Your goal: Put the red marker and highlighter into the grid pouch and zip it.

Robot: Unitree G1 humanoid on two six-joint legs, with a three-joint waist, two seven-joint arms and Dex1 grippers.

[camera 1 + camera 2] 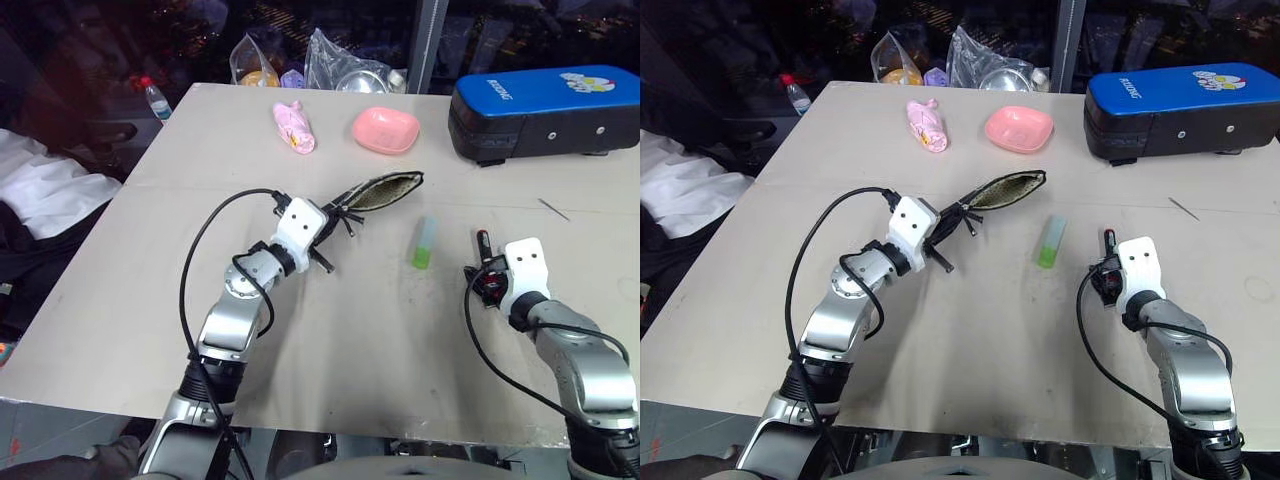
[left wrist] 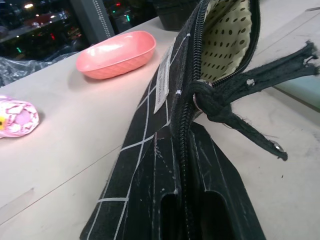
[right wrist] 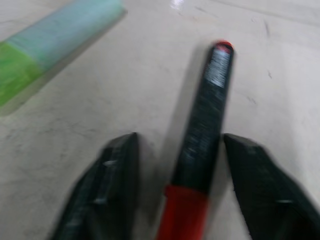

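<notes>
The highlighter (image 1: 425,243) will slide in whole when the robot pushes it inside, because the grid pouch's gaping opening (image 1: 388,190) is longer and wider than the highlighter.
The grid pouch (image 1: 385,192) is black with white lines. It is held up off the table, and its zipper mouth gapes on a dotted cream lining (image 2: 227,35). My left gripper (image 1: 328,220) is shut on the pouch's near end. The highlighter (image 1: 426,243) lies on the table to the right of the pouch, its green end toward me. Further right lies the red marker (image 1: 484,250), black section pointing away. My right gripper (image 3: 180,142) is low over the marker's near part. Its fingers (image 3: 117,170) stand apart, one on each side, with a gap to the marker (image 3: 205,120).
A blue-and-black hard case (image 1: 545,110) stands at the back right. A pink dish (image 1: 385,129) and a pink rolled bundle (image 1: 295,126) sit behind the pouch. Plastic bags (image 1: 345,65) and a bottle (image 1: 157,100) line the far edge. A thin stick (image 1: 553,208) lies at the right.
</notes>
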